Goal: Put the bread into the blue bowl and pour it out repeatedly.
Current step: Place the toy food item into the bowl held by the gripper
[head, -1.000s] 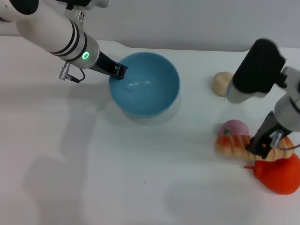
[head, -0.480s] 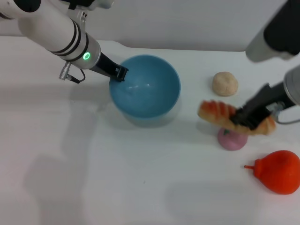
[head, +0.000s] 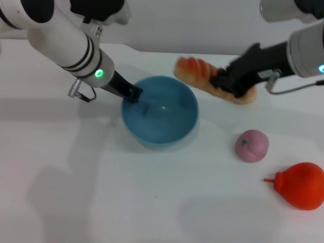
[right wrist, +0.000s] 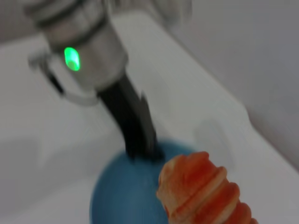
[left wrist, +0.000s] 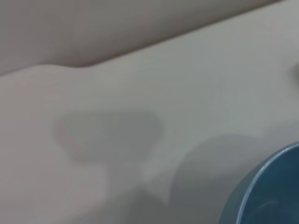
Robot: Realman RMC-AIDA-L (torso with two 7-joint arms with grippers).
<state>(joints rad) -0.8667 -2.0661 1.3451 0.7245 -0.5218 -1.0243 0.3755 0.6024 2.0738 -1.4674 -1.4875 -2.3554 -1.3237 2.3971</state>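
Observation:
My left gripper should move the blue bowl [head: 163, 112] under the bread [head: 194, 71] before my right gripper opens, because most of the bread in my right gripper hangs past the bowl's rim.
The bread [head: 200, 73], a ridged orange-and-cream loaf, hangs in the air just right of and above the blue bowl [head: 161, 112], tilted with its far end toward the bowl. My right gripper [head: 226, 81] is shut on the loaf's middle. The right wrist view shows the bread [right wrist: 205, 191] over the blue bowl [right wrist: 126, 196]. My left gripper [head: 133, 94] is shut on the bowl's left rim, and it appears in the right wrist view as dark fingers [right wrist: 133, 126] on that rim. The left wrist view catches only the bowl's edge [left wrist: 266, 186].
A pink round fruit [head: 251, 146] lies right of the bowl. An orange pear-shaped toy [head: 299, 185] sits near the front right. The white table [head: 101, 192] stretches out in front and to the left.
My right gripper lifted the bread from beside the orange toy and carried it up and left toward the bowl. The bowl and left gripper shifted slightly forward. The beige bun is now hidden.

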